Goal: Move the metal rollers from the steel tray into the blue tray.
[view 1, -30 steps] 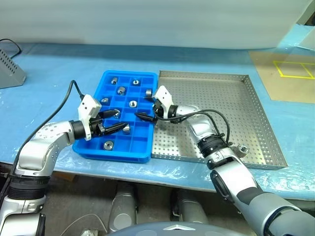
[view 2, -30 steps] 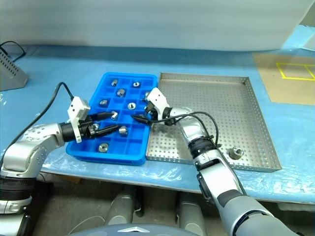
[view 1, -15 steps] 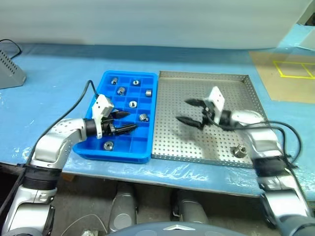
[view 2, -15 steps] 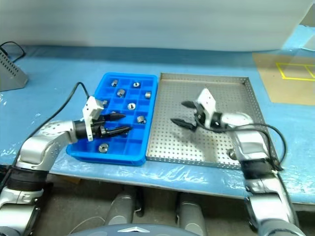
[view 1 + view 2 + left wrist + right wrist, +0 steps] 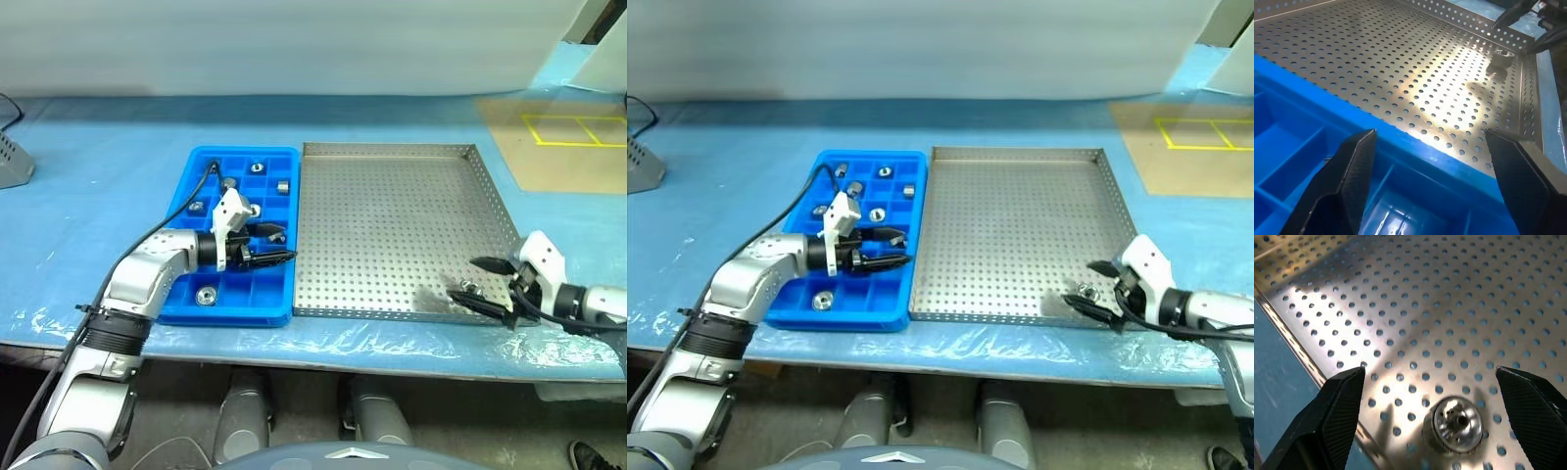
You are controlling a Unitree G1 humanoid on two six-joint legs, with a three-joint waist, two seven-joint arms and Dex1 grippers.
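I keep lowering my right gripper until its open fingers reach the sides of the metal roller (image 5: 1087,291), which stands between them, clear of the steel tray's side (image 5: 1043,320).
The blue tray (image 5: 186,240) lies left of the steel tray (image 5: 392,206), and several metal rollers (image 5: 282,185) sit in its compartments. One metal roller (image 5: 1457,423) stands in the steel tray's front right corner. My right gripper (image 5: 464,279) is open and low over that corner, one finger on each side of this roller and not touching it. My left gripper (image 5: 277,245) hovers open and empty over the blue tray's right side, pointing toward the steel tray. In the left wrist view its fingers (image 5: 1347,181) frame the blue tray's rim (image 5: 1415,147), and the far roller (image 5: 1505,54) is at the upper right, beyond the right fingertip.
Both trays rest on a blue-covered table (image 5: 98,147) whose front edge is near. A grey object (image 5: 8,162) stands at the far left. A tan mat with yellow tape (image 5: 568,137) lies at the back right.
The view has shifted. My right gripper swung from the blue tray across the steel tray to its front right corner, staying open. My left gripper drifted right over the blue tray.
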